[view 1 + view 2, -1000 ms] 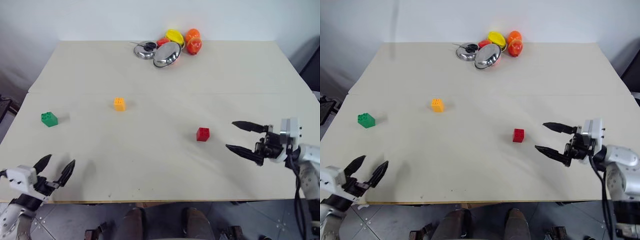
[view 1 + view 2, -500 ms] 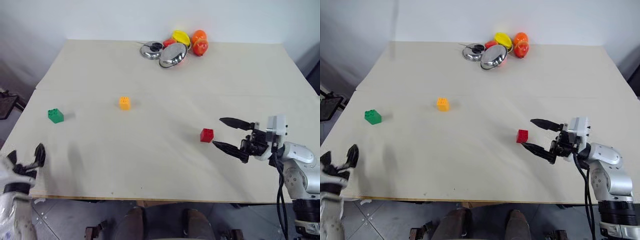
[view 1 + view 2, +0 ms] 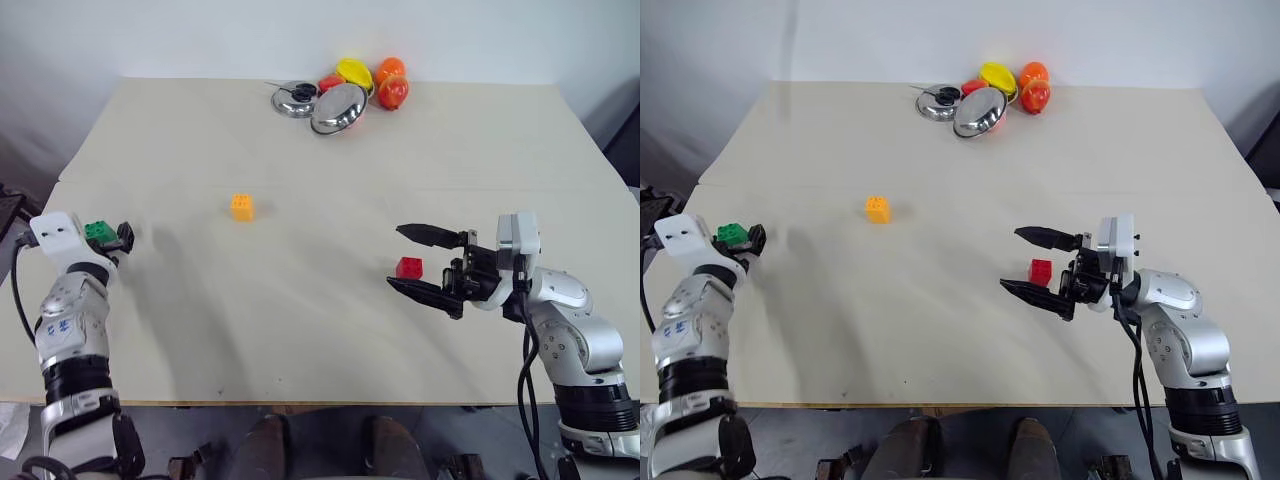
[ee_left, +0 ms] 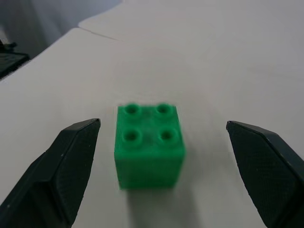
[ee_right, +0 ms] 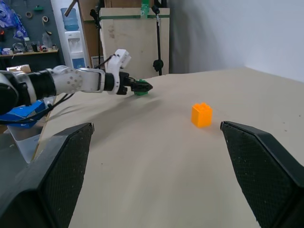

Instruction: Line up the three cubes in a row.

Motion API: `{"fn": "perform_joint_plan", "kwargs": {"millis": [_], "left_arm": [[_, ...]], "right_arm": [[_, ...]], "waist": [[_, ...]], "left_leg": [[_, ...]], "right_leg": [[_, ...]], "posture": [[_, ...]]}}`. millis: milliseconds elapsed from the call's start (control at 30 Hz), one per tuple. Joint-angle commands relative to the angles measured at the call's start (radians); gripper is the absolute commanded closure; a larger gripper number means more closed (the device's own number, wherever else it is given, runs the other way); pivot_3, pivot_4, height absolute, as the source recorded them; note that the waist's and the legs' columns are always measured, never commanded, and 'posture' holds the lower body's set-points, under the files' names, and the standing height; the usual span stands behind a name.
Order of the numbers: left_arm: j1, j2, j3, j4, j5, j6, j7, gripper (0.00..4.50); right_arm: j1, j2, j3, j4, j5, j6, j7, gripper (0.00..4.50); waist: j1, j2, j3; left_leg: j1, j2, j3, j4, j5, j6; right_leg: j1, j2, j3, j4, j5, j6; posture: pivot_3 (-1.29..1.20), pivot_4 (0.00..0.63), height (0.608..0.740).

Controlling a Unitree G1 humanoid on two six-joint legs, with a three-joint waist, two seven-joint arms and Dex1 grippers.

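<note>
My right gripper's open fingers are crowding the red cube [image 3: 409, 268], so next I move them back before my left gripper puts the green cube beside the red cube.
The green cube [image 4: 149, 142] sits near the table's left edge, between the open fingers of my left gripper [image 4: 162, 124], and neither finger touches it. From the head, that gripper [image 3: 112, 236] reaches in level around the cube. The red cube [image 3: 409, 267] lies right of the table's middle. My right gripper [image 3: 395, 256] points left and stands open, one finger on each side of the red cube as seen from above. I cannot tell if it is down at the cube's height. The orange-yellow cube [image 3: 241, 206] stands alone further back and left of centre.
Two shiny steel bowls [image 3: 335, 108] and rounded orange, yellow and red toys [image 3: 372, 80] cluster at the table's far edge. The table [image 3: 300, 330] has bare surface between the cubes. A seam runs across its middle.
My left arm swung up from the table's front edge to the green cube, fingers still open. My right gripper slid left until its open fingers framed the red cube. No cube moved.
</note>
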Motion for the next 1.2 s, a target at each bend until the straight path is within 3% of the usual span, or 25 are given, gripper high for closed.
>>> {"fn": "perform_joint_plan", "kwargs": {"millis": [33,133,400,467,567,667,733,833,900,967,1200], "left_arm": [[-0.039,0.012,-0.019,0.074,0.03,-0.047,-0.008,0.0],[-0.046,0.019,-0.027,0.101,0.044,-0.06,-0.005,0.64],[0.002,0.049,-0.019,0.053,0.025,-0.052,-0.06,3.0],[0.013,0.056,-0.017,0.029,-0.027,-0.104,-0.207,2.96],[0.071,0.091,-0.079,-0.093,-0.106,-0.221,-0.615,2.96],[0.118,0.128,-0.156,-0.2,-0.159,-0.262,-0.909,2.96],[0.134,0.143,-0.195,-0.253,-0.185,-0.256,-1.033,2.96],[0.055,0.122,-0.433,-0.278,-0.101,-0.255,-1.266,2.96],[-0.076,-0.007,-0.581,-0.181,-0.012,-0.306,-1.316,2.96],[-0.17,-0.119,-0.641,-0.074,0.025,-0.341,-1.332,2.96],[-0.375,-0.304,-0.727,0.319,0.198,-0.518,-1.241,2.96]], "right_arm": [[0.029,0.004,-0.024,-0.043,0.004,-0.019,-0.009,0.04],[0.044,0.005,-0.028,-0.046,-0.005,-0.032,-0.01,0.0],[0.11,-0.003,-0.065,-0.03,-0.024,-0.082,0.0,0.0],[0.137,-0.016,-0.084,-0.024,-0.031,-0.1,0.009,0.0],[0.193,-0.055,-0.142,-0.031,-0.029,-0.109,0.021,0.0],[0.251,-0.102,-0.211,-0.028,-0.016,-0.106,0.044,0.0],[0.287,-0.129,-0.252,-0.026,-0.009,-0.104,0.061,0.0],[0.42,-0.198,-0.385,0.008,-0.02,-0.116,0.124,0.0],[0.509,-0.225,-0.454,0.027,-0.035,-0.126,0.155,0.0],[0.557,-0.229,-0.487,0.007,-0.027,-0.122,0.151,0.0],[0.643,-0.193,-0.531,-0.14,0.023,-0.081,0.088,0.0]], "waist": [[0.0,0.0,0.0],[-0.005,-0.001,0.0],[-0.006,-0.001,0.0],[-0.004,-0.001,0.0],[0.0,-0.001,0.0],[0.001,-0.001,0.0],[0.001,-0.001,0.0],[0.003,-0.001,0.0],[0.03,0.0,0.0],[0.047,-0.001,0.0],[-0.002,-0.001,-0.001]], "left_leg": [[0.0,0.0,0.0,0.0,0.0,0.0],[0.0,0.0,0.0,-0.001,0.0,0.0],[0.0,0.0,0.001,-0.001,0.0,0.0],[0.0,0.0,0.001,-0.001,0.0,0.0],[0.0,0.0,0.001,-0.001,0.0,0.0],[-0.001,0.0,0.002,-0.001,0.0,0.0],[0.0,0.001,0.002,-0.001,-0.001,0.0],[0.0,0.001,0.003,-0.001,-0.001,0.0],[0.0,0.0,0.003,0.0,-0.001,0.001],[-0.001,0.0,0.003,0.003,-0.001,0.003],[0.0,0.001,0.008,-0.001,-0.002,0.005]], "right_leg": [[0.0,0.0,0.0,0.0,0.0,0.0],[0.0,0.0,0.0,-0.001,0.0,0.0],[-0.001,0.0,0.0,-0.001,0.0,0.0],[-0.001,0.0,0.0,-0.001,0.0,0.0],[-0.001,0.0,0.0,-0.001,0.0,0.0],[-0.001,0.0,0.0,-0.002,0.0,0.0],[0.0,0.0,0.0,-0.002,0.0,0.0],[0.0,0.0,0.0,-0.002,0.0,0.0],[0.001,0.0,0.0,-0.003,0.0,0.0],[0.003,0.0,0.0,-0.005,0.002,0.003],[0.001,0.0,0.002,-0.012,0.007,0.004]], "posture": [[0.0,0.15,0.74],[0.0,0.15,0.74],[0.0,0.15,0.74],[0.0,0.15,0.74],[0.0,0.15,0.74],[0.0,0.15,0.74],[0.0,0.15,0.74],[0.0,0.15,0.74],[0.0,0.15,0.74],[0.0,0.15,0.74],[0.0,0.15,0.74]]}}
